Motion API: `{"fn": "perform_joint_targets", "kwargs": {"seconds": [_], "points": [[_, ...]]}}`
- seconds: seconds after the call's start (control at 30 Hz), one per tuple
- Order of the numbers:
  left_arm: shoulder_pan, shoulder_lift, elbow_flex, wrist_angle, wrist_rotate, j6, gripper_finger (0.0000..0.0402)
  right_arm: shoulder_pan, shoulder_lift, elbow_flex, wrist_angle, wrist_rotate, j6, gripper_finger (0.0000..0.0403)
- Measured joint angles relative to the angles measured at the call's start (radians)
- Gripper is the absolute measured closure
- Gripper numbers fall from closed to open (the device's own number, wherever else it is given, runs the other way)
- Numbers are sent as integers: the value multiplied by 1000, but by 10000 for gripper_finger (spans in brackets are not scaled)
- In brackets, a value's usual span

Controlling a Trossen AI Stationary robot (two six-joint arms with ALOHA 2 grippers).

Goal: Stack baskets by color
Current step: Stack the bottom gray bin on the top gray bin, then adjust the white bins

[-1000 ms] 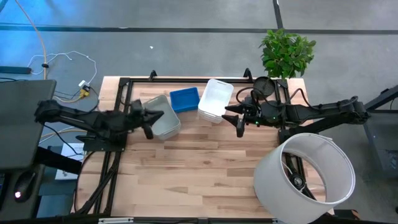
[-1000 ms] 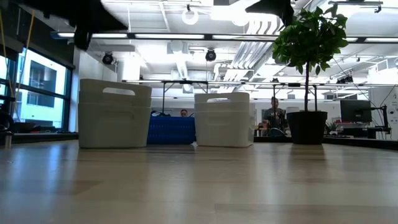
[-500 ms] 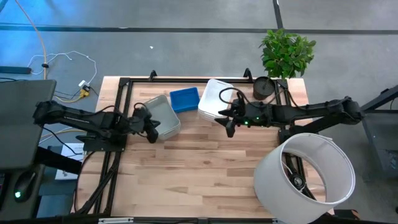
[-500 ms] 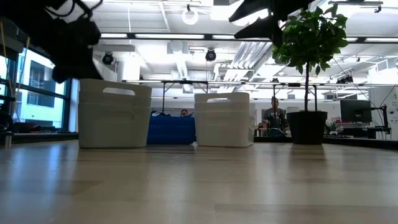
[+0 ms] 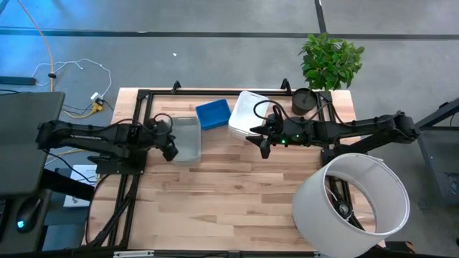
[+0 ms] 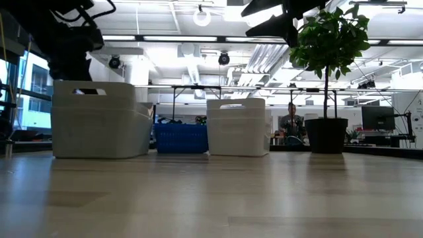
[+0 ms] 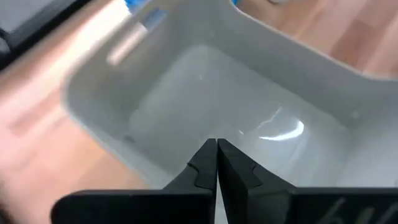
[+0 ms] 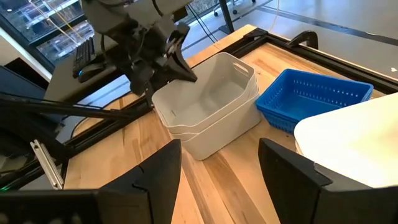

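My right gripper will grip and pull the white basket (image 5: pixel 249 110), and it will slide and turn together with another nested beneath, since layered edges (image 5: pixel 242 133) show at its near end.
A translucent grey basket (image 5: pixel 188 140) stands on its base at the table's far left, and in the right wrist view it looks like two nested ones (image 8: pixel 208 102). My left gripper (image 5: pixel 172 150) is shut and slants down into the basket's left end (image 7: pixel 216 149). A blue perforated basket (image 5: pixel 213 115) stands behind it, and a white basket (image 5: pixel 247 115) to the right of that. My right gripper (image 5: pixel 259 143) hangs open in the air in front of the white basket, holding nothing. My left gripper points its shut fingers (image 7: pixel 205 163) slantwise down from the table's left side, inside the grey basket by its left wall (image 8: pixel 163 102). The gripper's own body hides the rim below it, so I cannot tell whether the fingers touch the wall.
A large white cylinder (image 5: pixel 351 201) takes up the near right corner. A potted plant (image 5: pixel 330 61) stands at the far right. Black frame rails (image 5: pixel 143 100) run along the left and far edges. Bare wood lies across the near middle (image 5: pixel 229 201).
My left gripper has tipped steeply downward and sunk at the grey basket's left end. The basket, slanted before, now stands square to the table's edges and has slid a little toward the near left. My right gripper has gone toward the table's left, staying open.
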Motion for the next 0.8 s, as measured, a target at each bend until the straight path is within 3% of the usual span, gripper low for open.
{"fn": "perform_joint_targets", "kwargs": {"seconds": [0.27, 0.43, 0.67, 0.8], "points": [[61, -3, 85, 33, -7, 72, 401, -6, 0, 0, 2, 15, 28, 201], [63, -7, 173, 123, -7, 135, 401, -71, 0, 0, 1, 30, 79, 216], [55, -43, 228, 481, 41, 286, 401, -161, 0, 0, -14, 1, 89, 322], [55, -44, 228, 586, 37, 315, 401, -192, 11, 0, -88, 59, 90, 393]]}}
